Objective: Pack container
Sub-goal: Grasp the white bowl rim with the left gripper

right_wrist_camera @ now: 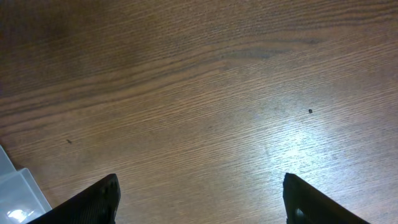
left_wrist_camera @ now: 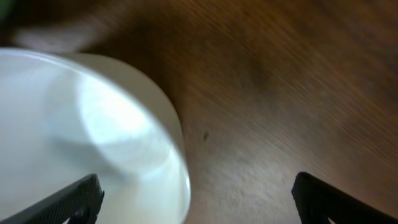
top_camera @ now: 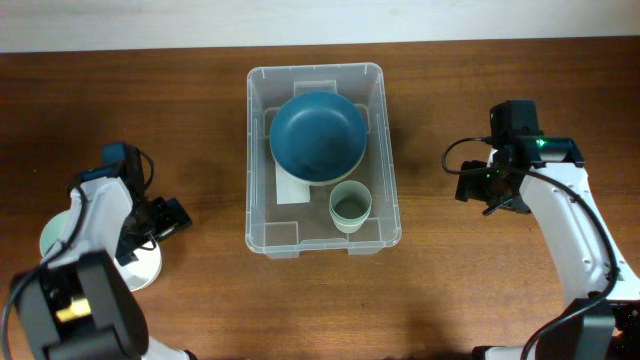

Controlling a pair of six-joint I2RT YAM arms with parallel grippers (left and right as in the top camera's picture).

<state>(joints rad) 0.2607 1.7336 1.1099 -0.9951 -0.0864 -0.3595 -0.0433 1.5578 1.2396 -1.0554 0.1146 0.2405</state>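
My right gripper is across the container from the white dish (top_camera: 143,271), so next my left gripper grips the dish's rim and sets it beside the pale green cup.
The clear plastic container (top_camera: 257,150) stands at the table's middle. It holds a dark blue bowl (top_camera: 317,135) and a pale green cup (top_camera: 350,207). A white dish (top_camera: 145,268) sits at the far left, partly hidden under my left arm. My left gripper (top_camera: 160,225) is open, and in the left wrist view (left_wrist_camera: 196,205) its fingers straddle the rim of the white dish (left_wrist_camera: 93,137) without gripping it. My right gripper (top_camera: 472,188) is open and empty over bare wood (right_wrist_camera: 199,199), to the right of the container, whose corner (right_wrist_camera: 18,193) shows at the left edge.
The table is dark brown wood (top_camera: 500,290). A white label (top_camera: 292,188) lies on the container's base under the blue bowl. Both arm bases stand at the front corners.
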